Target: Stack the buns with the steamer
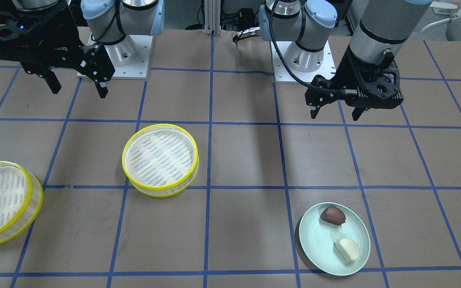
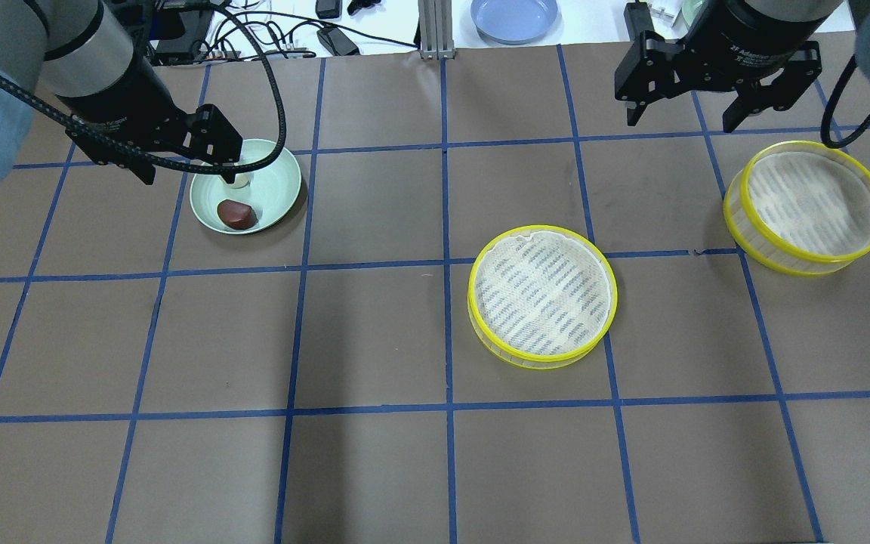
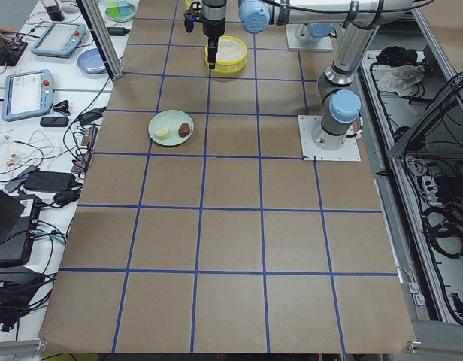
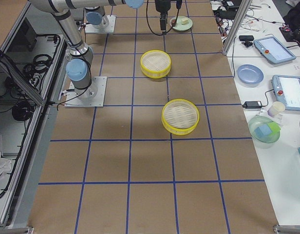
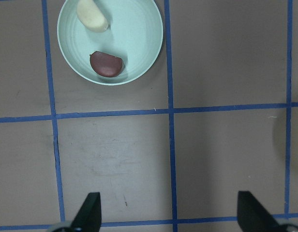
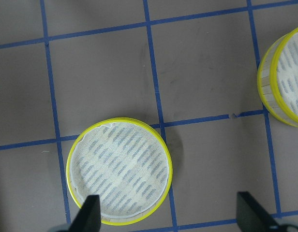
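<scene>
When I lower the steamer's second level, it should stand on the mid-table level instead of nesting inside: their yellow rims look equally wide.
A dark reddish-brown bun and a pale cream bun lie apart on a pale green plate. My left gripper is open and empty, held above the table on the robot's side of the plate. One yellow-rimmed steamer tier stands empty mid-table. The second tier stands empty further to the robot's right. My right gripper is open and empty, high above the table.
The two arm bases stand on the robot's side of the table. A blue plate and cables lie on the bench beyond the far edge. Blue tape lines grid the brown table.
</scene>
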You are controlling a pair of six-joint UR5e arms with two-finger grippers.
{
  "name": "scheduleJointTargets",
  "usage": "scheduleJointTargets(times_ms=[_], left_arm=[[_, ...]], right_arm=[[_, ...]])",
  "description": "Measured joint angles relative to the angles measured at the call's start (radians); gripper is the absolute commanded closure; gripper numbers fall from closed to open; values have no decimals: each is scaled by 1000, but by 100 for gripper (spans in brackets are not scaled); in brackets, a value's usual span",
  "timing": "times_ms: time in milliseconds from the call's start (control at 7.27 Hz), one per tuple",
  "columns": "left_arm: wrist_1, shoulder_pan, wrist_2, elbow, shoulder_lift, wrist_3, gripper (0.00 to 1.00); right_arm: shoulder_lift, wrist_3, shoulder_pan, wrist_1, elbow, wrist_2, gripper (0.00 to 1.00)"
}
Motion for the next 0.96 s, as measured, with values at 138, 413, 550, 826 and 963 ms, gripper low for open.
scheduleJointTargets(times_ms=[138,413,550,826,963], left_arm=[[7,20,-2,0,-4,17,0],[31,94,-6,0,-21,70,0],[61,121,-7,-1,-36,78,0],[152,137,-2,-1,-80,77,0],[212,139,1,0,-114,59,0]], right_arm=[[1,-3,-1,5,0,-3,0],[1,-6,-4,9,0,0,0],[0,-6,-5,16,0,-1,0],[1,-6,-19,25,-9,1,0],[7,-11,-33,23,-17,1,0]])
